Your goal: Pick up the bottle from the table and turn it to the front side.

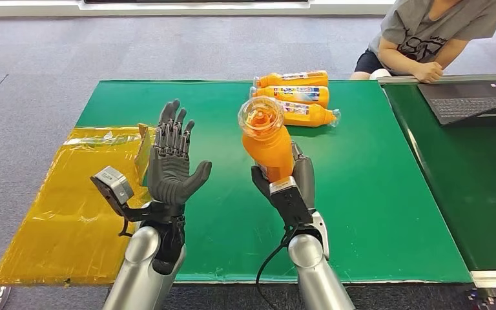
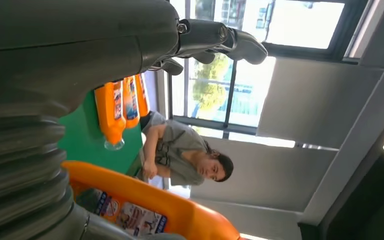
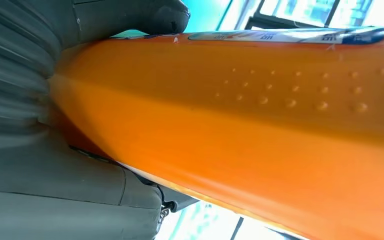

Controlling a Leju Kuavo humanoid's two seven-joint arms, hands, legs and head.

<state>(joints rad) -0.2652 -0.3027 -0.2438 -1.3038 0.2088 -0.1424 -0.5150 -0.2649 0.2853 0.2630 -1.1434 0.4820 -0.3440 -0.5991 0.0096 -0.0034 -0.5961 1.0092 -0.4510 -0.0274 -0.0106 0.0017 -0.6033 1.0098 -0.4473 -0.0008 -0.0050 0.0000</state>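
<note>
My gripper will carry the bottle, and I should expect a cap over a spout to stay on as I carry it, because an orange shape (image 1: 259,119) shows through the clear round end (image 1: 261,115).
My right hand (image 1: 290,181) grips an orange bottle (image 1: 266,139) and holds it upright above the green table (image 1: 374,194), its clear round end facing the camera. Up close, the bottle's orange side (image 3: 260,125) runs across the right wrist view, with the thumb (image 3: 145,17) pressed on it. Beside it, my left hand (image 1: 171,158) is raised with its palm toward the bottle, fingers spread and holding nothing. In the left wrist view, the held bottle (image 2: 150,210) with its label lies close to that hand (image 2: 70,55).
Three more orange bottles (image 1: 297,95) lie side by side at the table's far middle. A yellow plastic sheet (image 1: 71,206) covers the table's left end. A seated person (image 1: 426,32) leans on a second table at the right, by a laptop (image 1: 468,100).
</note>
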